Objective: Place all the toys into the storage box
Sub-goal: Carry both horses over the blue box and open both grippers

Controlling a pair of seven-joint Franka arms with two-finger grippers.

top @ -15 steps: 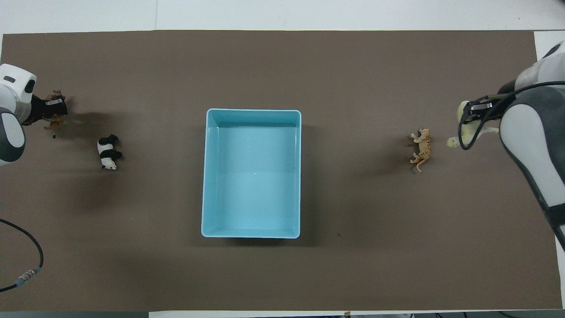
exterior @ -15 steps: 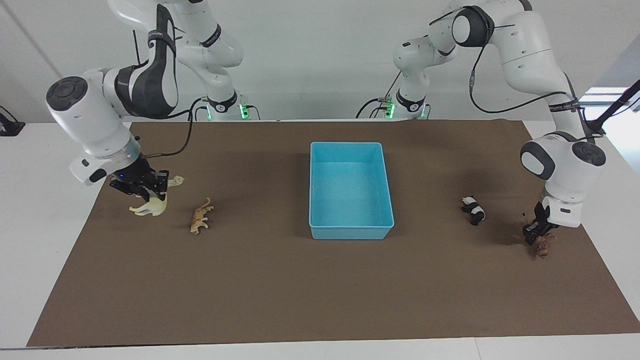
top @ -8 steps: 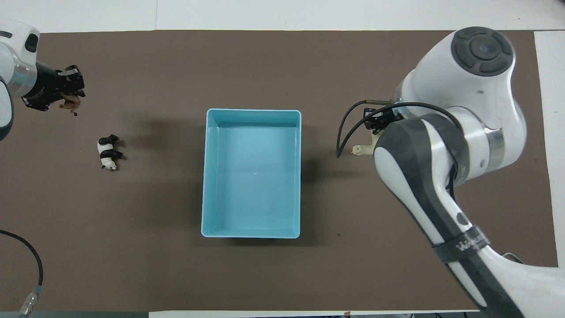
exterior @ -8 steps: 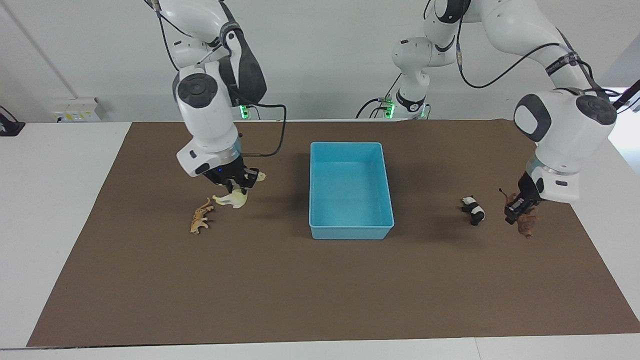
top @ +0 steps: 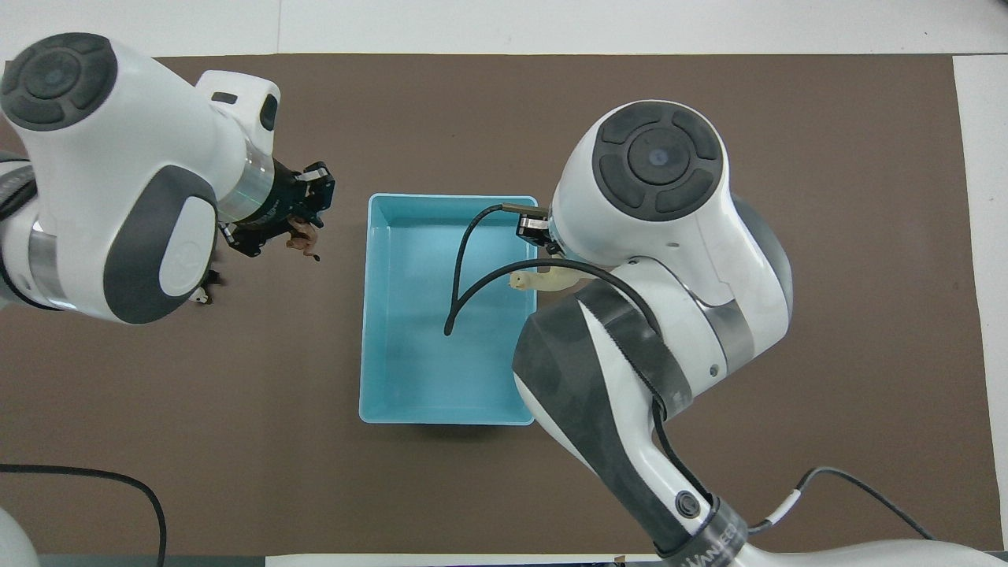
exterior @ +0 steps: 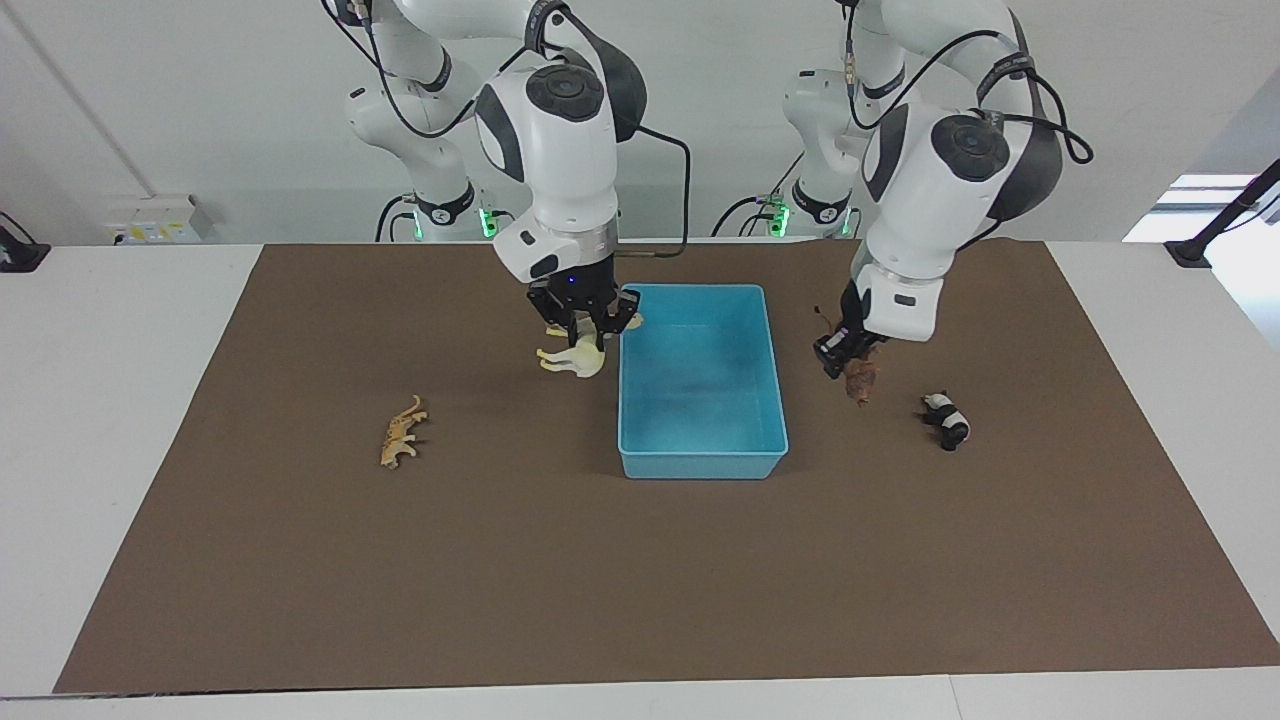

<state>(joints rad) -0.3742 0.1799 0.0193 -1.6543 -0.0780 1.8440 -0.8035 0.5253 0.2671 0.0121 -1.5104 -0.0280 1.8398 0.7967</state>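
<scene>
The storage box's opening (top: 444,364) is about to be taken up by my right gripper and the cream camel (top: 548,279). My left gripper should hold the brown lion back until my right gripper clears the opening.
The light-blue storage box (exterior: 700,466) (top: 445,416) stands mid-mat with nothing in it. Of the toys, a cream camel (exterior: 573,360) (top: 526,280) hangs from my right gripper (exterior: 588,335), which is shut on it over the mat at the box's wall toward the right arm's end. My left gripper (exterior: 836,357) (top: 304,228) is shut on a brown lion (exterior: 860,380) (top: 301,241), up in the air over the mat between the box and a panda (exterior: 947,420). An orange cat (exterior: 402,432) lies on the mat toward the right arm's end.
A brown mat (exterior: 640,580) covers most of the white table (exterior: 110,400). In the overhead view my right arm's links hide the orange cat, and my left arm covers nearly all of the panda.
Both arms have lifted their toys and swung inward from the table's ends toward the box. The camel is now at the box's wall, the lion just short of it. Panda and cat lie unmoved.
</scene>
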